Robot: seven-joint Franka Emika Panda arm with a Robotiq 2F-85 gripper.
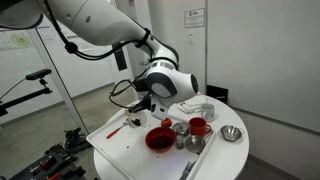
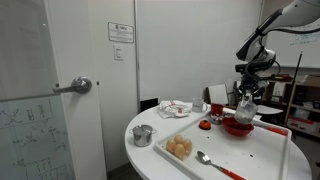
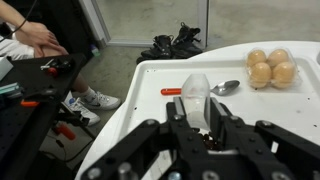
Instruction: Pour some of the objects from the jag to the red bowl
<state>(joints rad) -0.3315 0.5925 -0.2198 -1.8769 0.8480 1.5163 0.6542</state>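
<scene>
My gripper should lift the jag [image 2: 248, 106] and swing its bottom up to pour, because the jag's bottom hangs low at the red bowl with little room to tip.
My gripper [image 3: 198, 104] is shut on the jag [image 3: 195, 88], a small translucent whitish cup, with a finger on each side. Small dark objects [image 3: 205, 135] show at its near end in the wrist view. In both exterior views the gripper [image 1: 150, 108] [image 2: 245, 98] holds the jag [image 2: 246, 104] near the red bowl [image 1: 158, 139] [image 2: 238, 127], which sits on the white tray [image 1: 120, 147] [image 2: 262, 157]. I cannot tell how far the jag is tilted.
A red mug [image 1: 199, 127] [image 2: 216, 112], metal cups [image 1: 181, 127] [image 2: 143, 135], a metal bowl [image 1: 231, 133], a dish of eggs [image 2: 180, 148] [image 3: 268, 68], a spoon [image 2: 205, 158] [image 3: 225, 88], a red-handled utensil [image 1: 114, 130] [image 3: 172, 91] and a crumpled cloth [image 2: 178, 108] share the round table.
</scene>
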